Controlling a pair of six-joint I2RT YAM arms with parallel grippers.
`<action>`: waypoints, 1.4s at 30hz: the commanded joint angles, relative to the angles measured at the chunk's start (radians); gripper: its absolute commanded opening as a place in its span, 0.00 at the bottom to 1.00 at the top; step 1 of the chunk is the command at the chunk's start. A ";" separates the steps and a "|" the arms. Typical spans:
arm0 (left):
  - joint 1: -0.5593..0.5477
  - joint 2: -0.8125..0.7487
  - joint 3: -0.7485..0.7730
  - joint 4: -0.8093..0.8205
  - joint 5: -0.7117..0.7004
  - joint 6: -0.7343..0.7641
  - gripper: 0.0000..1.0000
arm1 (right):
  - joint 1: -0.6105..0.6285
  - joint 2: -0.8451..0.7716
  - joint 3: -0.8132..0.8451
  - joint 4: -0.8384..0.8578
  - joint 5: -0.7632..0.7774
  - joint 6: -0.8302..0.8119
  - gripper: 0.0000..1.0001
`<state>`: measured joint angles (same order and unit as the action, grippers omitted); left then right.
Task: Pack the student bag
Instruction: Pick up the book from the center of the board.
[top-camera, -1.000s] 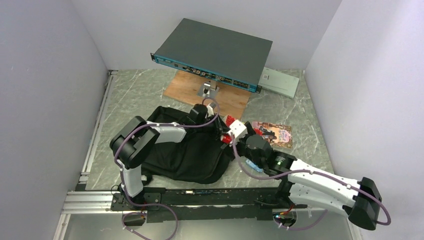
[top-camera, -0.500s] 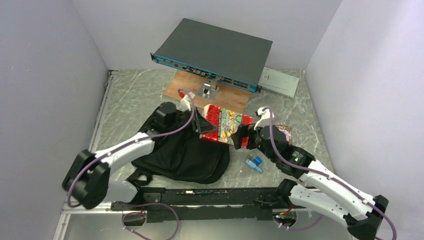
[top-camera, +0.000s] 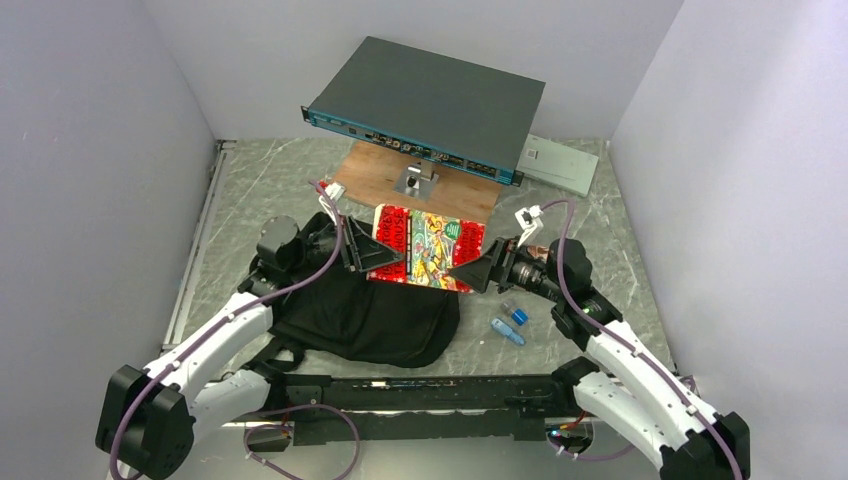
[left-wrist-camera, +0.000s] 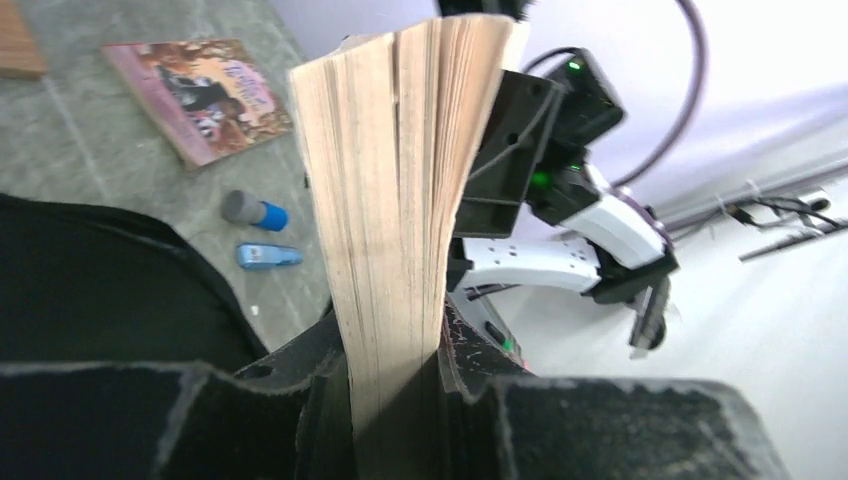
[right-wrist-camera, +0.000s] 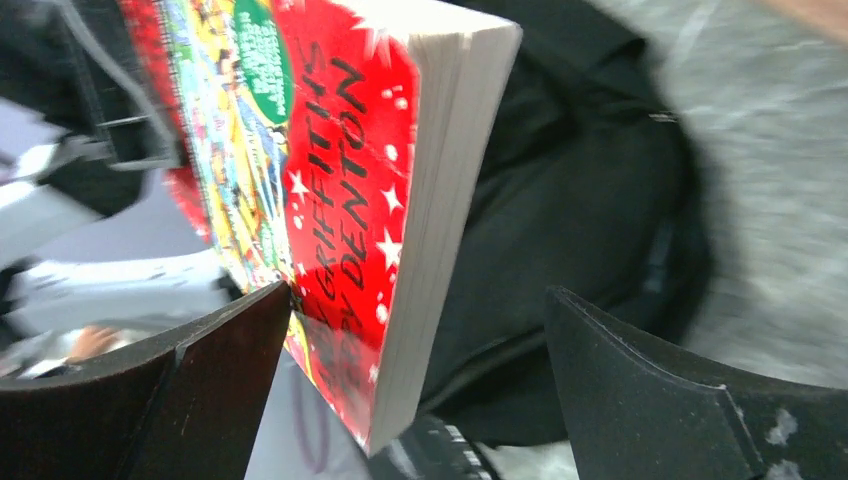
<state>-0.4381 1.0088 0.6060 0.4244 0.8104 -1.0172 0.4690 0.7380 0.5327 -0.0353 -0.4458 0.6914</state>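
Observation:
The robot's right gripper has thick page edges (right-wrist-camera: 446, 215) showing between its fingers, so I expect the paperback (top-camera: 428, 249) to pinch in there and flare out beyond the fingers when gripped.
The student bag (top-camera: 350, 315) is a black backpack lying flat on the table between the arms. A thick paperback with a red, colourful cover (top-camera: 428, 245) is held in the air above the bag's far right corner. My left gripper (top-camera: 375, 257) is shut on the book's left edge. In the left wrist view the page edges (left-wrist-camera: 400, 200) stand clamped between the fingers of that gripper (left-wrist-camera: 395, 395). My right gripper (top-camera: 478, 272) is open at the book's right edge. In the right wrist view the book (right-wrist-camera: 350, 190) sits between the spread jaws of that gripper (right-wrist-camera: 415, 375), with the bag (right-wrist-camera: 570, 230) below.
A dark grey rack device with a teal front (top-camera: 430, 100) stands at the back over a wooden board (top-camera: 470, 208). A flat grey box (top-camera: 560, 165) lies at the back right. Two small blue items (top-camera: 511, 324) lie right of the bag. A second book (left-wrist-camera: 200, 95) lies on the table.
The book has risen and moved left over the bag. My left gripper has closed on its left edge and my right gripper has opened. My left arm has swung out to the left.

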 joint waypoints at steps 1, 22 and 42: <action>0.008 -0.034 -0.021 0.335 0.141 -0.182 0.00 | -0.030 0.013 -0.068 0.488 -0.352 0.244 0.97; -0.079 -0.031 -0.007 0.269 0.067 -0.139 0.00 | -0.075 0.056 -0.185 1.024 -0.421 0.669 0.37; -0.382 -0.082 0.120 -0.715 -0.761 0.392 0.88 | -0.072 -0.211 0.258 -0.556 0.481 -0.093 0.00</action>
<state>-0.6807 0.9066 0.6842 -0.1249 0.2958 -0.7673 0.3969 0.5209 0.6788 -0.2291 -0.3000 0.8089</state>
